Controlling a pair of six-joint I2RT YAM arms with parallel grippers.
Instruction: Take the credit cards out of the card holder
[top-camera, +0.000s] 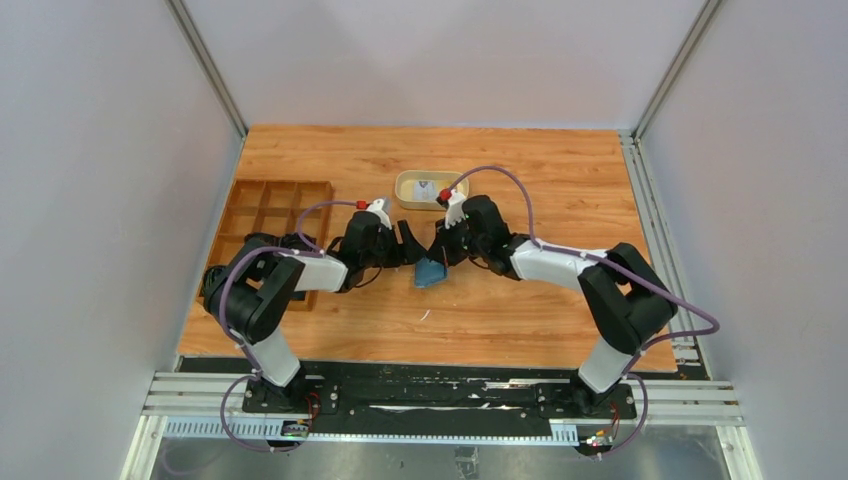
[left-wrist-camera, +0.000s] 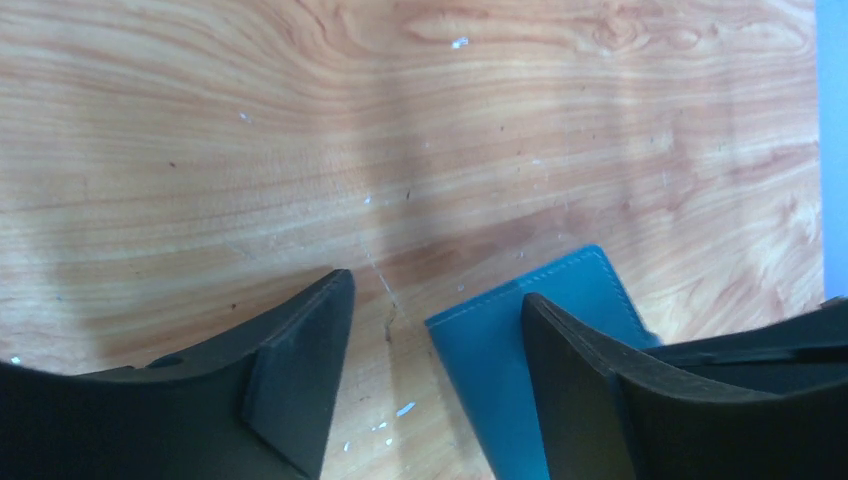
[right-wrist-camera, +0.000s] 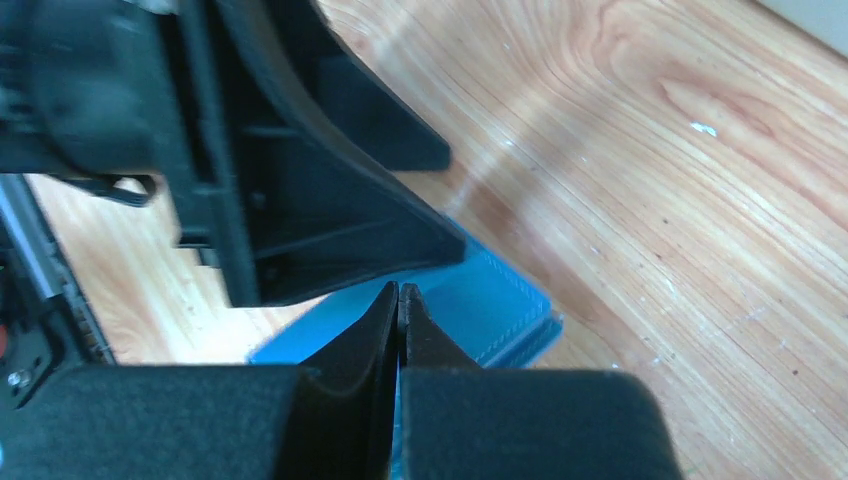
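Note:
The card holder's loose corner (left-wrist-camera: 440, 328) is between the open fingers of my left gripper, so my left gripper should pinch the card holder's folded edge (left-wrist-camera: 468, 395) and keep it steady before my right gripper opens the card holder.
The teal-blue card holder (top-camera: 431, 272) lies on the wooden table between my two grippers. In the left wrist view the card holder (left-wrist-camera: 500, 345) has one corner inside my open left gripper (left-wrist-camera: 437, 288), and the right finger (left-wrist-camera: 580, 390) stands over it. My right gripper (right-wrist-camera: 398, 290) is shut, tips pressed together just above the card holder (right-wrist-camera: 495, 300), with nothing visible between them. From above, the left gripper (top-camera: 408, 246) and the right gripper (top-camera: 440, 248) almost meet over it. No credit cards show at the card holder. A small pale card (top-camera: 426, 189) lies in the tray.
An oval beige tray (top-camera: 405, 195) sits just behind the grippers. A brown wooden compartment box (top-camera: 268, 215) lies at the left, partly under the left arm. In the right wrist view the left gripper's black body (right-wrist-camera: 290, 190) fills the upper left.

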